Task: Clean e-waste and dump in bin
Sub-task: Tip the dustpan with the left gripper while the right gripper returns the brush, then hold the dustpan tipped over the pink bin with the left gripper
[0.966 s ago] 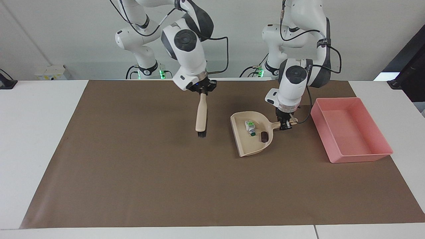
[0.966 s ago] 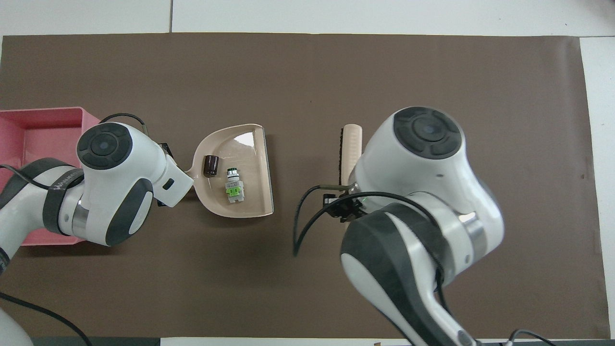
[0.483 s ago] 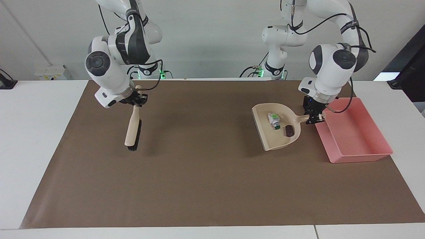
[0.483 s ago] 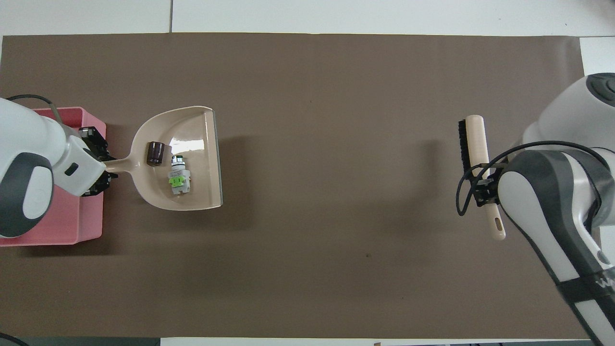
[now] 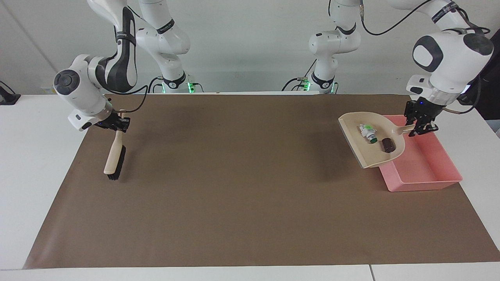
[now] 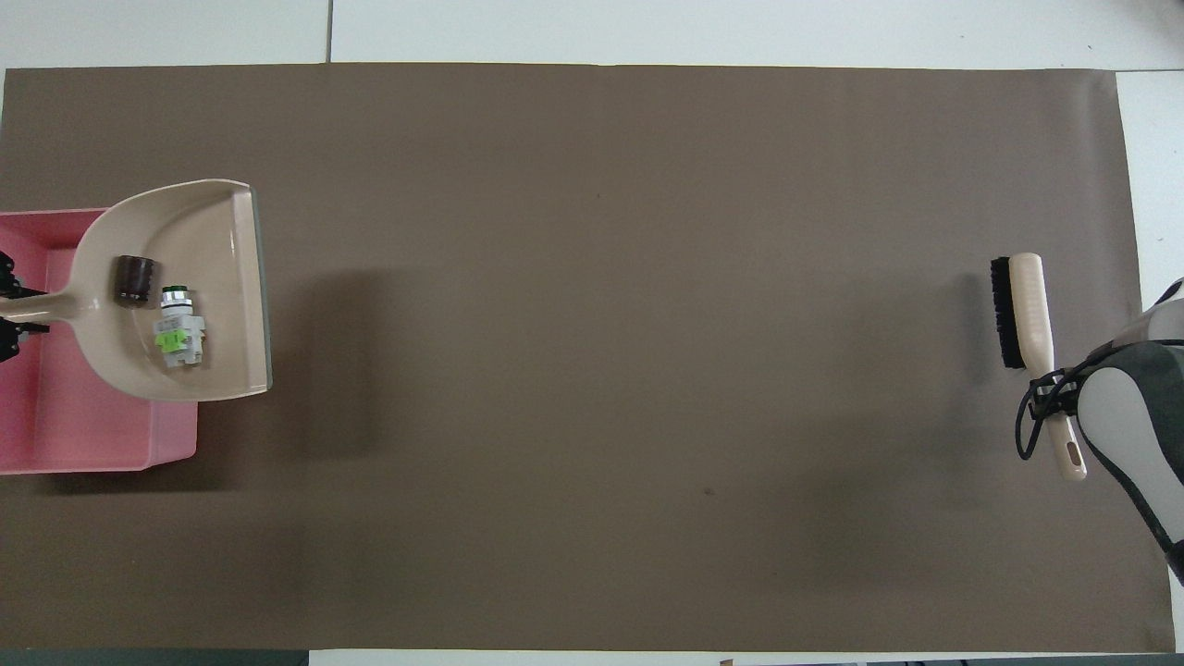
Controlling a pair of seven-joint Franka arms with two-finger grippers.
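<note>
The brush is low over clear mat [image 6: 1002, 390] with the e-waste in the dustpan [image 6: 178, 326], so my right gripper should keep lowering the brush until it rests on the mat, then release.
My left gripper [image 5: 421, 127] is shut on the handle of the beige dustpan [image 5: 371, 152] and holds it up over the pink bin [image 5: 425, 171], over the bin's edge toward the table's middle. The e-waste lies in the pan: a white piece with a green end [image 5: 367, 132] and a dark cylinder [image 5: 388, 144]. In the overhead view the dustpan [image 6: 203, 277] covers part of the bin [image 6: 92, 435], with the white piece [image 6: 176, 328] and the cylinder [image 6: 135, 280] in it. My right gripper [image 5: 117, 125] is shut on a brush [image 5: 114, 156].
A brown mat [image 5: 234, 195] covers most of the white table. The brush [image 6: 1027, 310] is held about level, bristles facing sideways, low over the mat at the right arm's end. The bin stands at the left arm's end.
My left arm has lifted the dustpan with both pieces and carried it to over the bin. My right arm has carried the brush away to its own end of the mat.
</note>
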